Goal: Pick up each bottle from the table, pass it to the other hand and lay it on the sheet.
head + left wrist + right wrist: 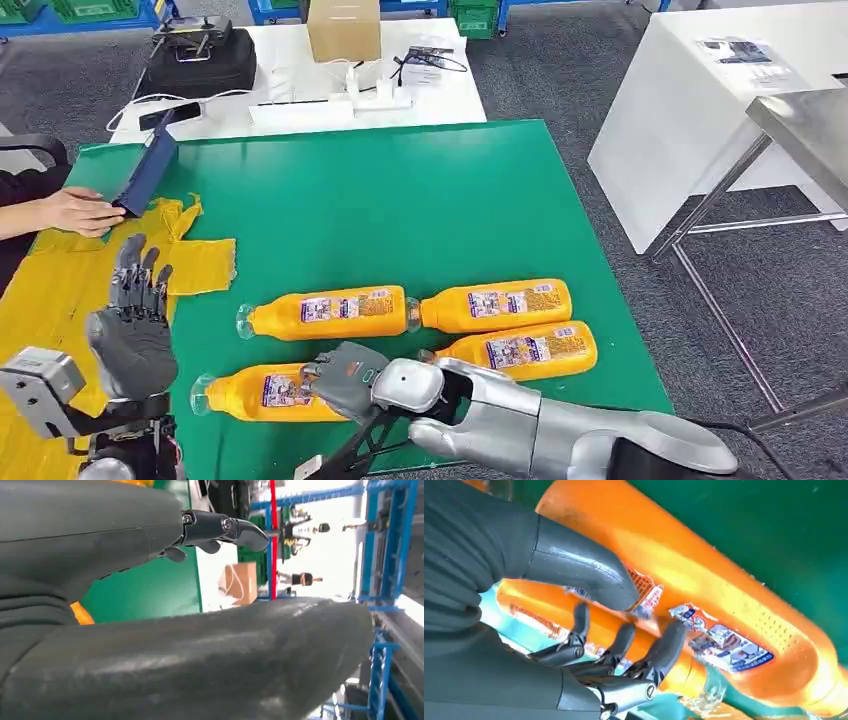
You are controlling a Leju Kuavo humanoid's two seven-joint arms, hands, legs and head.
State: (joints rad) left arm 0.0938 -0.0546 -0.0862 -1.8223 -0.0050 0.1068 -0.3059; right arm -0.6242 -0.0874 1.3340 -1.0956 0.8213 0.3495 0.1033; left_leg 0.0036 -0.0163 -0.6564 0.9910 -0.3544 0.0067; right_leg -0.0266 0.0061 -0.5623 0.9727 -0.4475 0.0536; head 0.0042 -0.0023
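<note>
My gripper will reveal a blue front label hidden underneath when it lifts the orange bottle (240, 393), because the small-print label (284, 390) on the bottle faces up.
Four orange bottles with clear caps lie on their sides on the green table (400, 200). Two lie end to end further back (330, 312) (495, 305), and a third (530, 350) lies at the near right. My right hand (345, 380) is down over the base end of the front-left bottle (250, 392), which lies flat on the table. In the right wrist view, the right hand (589, 680) has thumb and fingers apart around this bottle (539, 620), and a neighbouring bottle (704, 595) lies beyond. My left hand (130, 320) is raised, fingers spread and empty, over the yellow sheet (50, 290); the left hand (100, 540) holds nothing.
A person's hand (70, 212) at the table's left edge holds a dark blue flat object (150, 170) beside the sheet. Behind stands a white table (300, 100) with a cardboard box (343, 28), a black case and cables. White and metal tables stand to the right.
</note>
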